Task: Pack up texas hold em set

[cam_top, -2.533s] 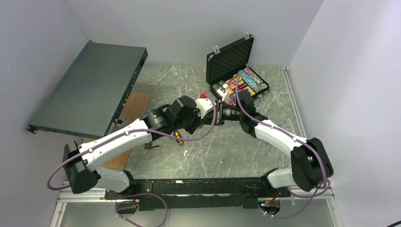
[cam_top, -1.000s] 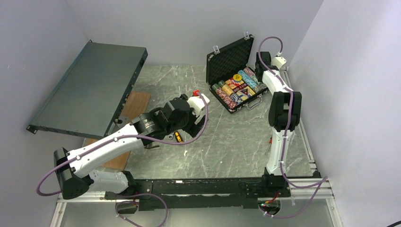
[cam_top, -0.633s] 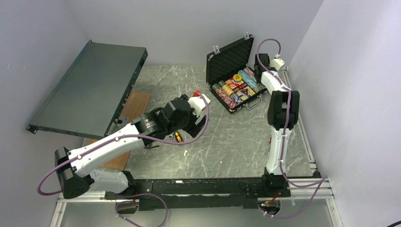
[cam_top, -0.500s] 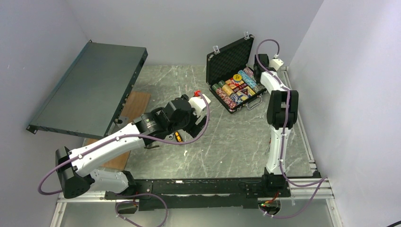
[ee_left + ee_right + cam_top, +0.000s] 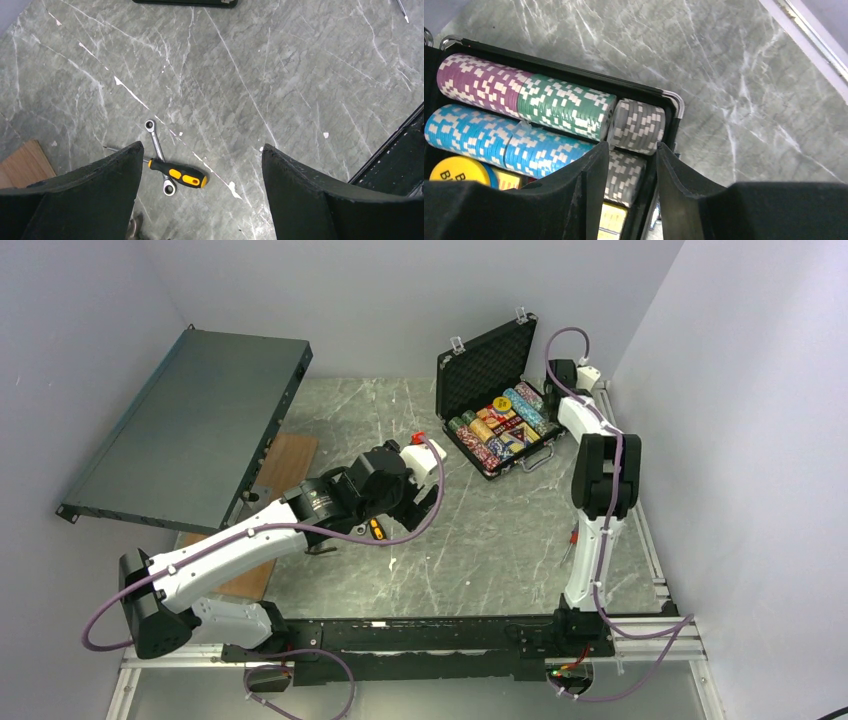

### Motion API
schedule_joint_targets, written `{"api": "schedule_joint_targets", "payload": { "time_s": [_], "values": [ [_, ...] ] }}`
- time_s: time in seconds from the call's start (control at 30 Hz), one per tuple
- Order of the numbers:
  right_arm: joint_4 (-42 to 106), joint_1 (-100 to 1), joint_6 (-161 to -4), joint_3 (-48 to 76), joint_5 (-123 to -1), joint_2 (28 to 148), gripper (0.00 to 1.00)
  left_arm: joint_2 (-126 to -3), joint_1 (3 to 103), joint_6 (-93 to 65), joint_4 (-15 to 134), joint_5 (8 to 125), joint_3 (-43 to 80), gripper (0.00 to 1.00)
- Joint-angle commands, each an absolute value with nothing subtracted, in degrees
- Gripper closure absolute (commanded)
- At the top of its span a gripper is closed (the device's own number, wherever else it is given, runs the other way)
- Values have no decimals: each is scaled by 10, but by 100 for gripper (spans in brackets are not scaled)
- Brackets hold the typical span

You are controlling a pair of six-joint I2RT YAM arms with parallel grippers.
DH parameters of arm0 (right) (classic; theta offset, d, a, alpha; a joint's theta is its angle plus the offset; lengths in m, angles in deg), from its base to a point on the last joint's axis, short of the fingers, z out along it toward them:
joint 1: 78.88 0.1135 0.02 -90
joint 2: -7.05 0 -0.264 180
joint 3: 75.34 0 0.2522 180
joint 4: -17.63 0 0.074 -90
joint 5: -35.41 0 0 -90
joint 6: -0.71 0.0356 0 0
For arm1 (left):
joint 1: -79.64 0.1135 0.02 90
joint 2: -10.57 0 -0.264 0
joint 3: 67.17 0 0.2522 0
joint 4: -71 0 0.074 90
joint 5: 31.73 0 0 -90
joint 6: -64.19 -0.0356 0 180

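Observation:
Next, I close my right gripper's fingers and press the grey chips (image 5: 642, 126) straight before I shut the briefcase's lid, since they slant (image 5: 615, 121) against the green chips.
The black briefcase (image 5: 487, 358) stands open at the back right, lid upright, with rows of multicoloured poker chips (image 5: 500, 425) lying in its tray. The right wrist view looks down on purple (image 5: 476, 82), green (image 5: 564, 105), blue (image 5: 499, 140) and grey chips (image 5: 636, 125), plus a yellow button (image 5: 459, 170). My right gripper (image 5: 632, 147) hovers over the tray's right end (image 5: 550, 398). Its jaws stand a little apart above the grey chips and the case rim (image 5: 574, 75), gripping nothing. My left gripper (image 5: 202, 146) hangs wide open and empty above mid-table (image 5: 420, 502).
A yellow-handled screwdriver (image 5: 177, 173) lies across a wrench (image 5: 155, 142) on the marble table below my left gripper. A large dark-grey metal panel (image 5: 190, 425) leans at the back left over a wooden board (image 5: 280, 470). Walls close in on three sides.
My right arm swung from the case's front to its right end, and its jaws have parted over the last second. The left arm has barely moved.

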State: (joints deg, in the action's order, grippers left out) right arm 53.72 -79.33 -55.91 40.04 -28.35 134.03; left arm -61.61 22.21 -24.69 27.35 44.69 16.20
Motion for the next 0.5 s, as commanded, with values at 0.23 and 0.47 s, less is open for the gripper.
{"api": "schedule_joint_targets", "payload": {
  "time_s": [0.23, 0.47],
  "values": [
    [460, -798, -676, 253, -399, 1162, 44, -619, 219, -245, 278, 422, 169, 11],
    [438, -822, -667, 272, -411, 1187, 75, -604, 220, -247, 287, 418, 160, 11]
  ]
}}
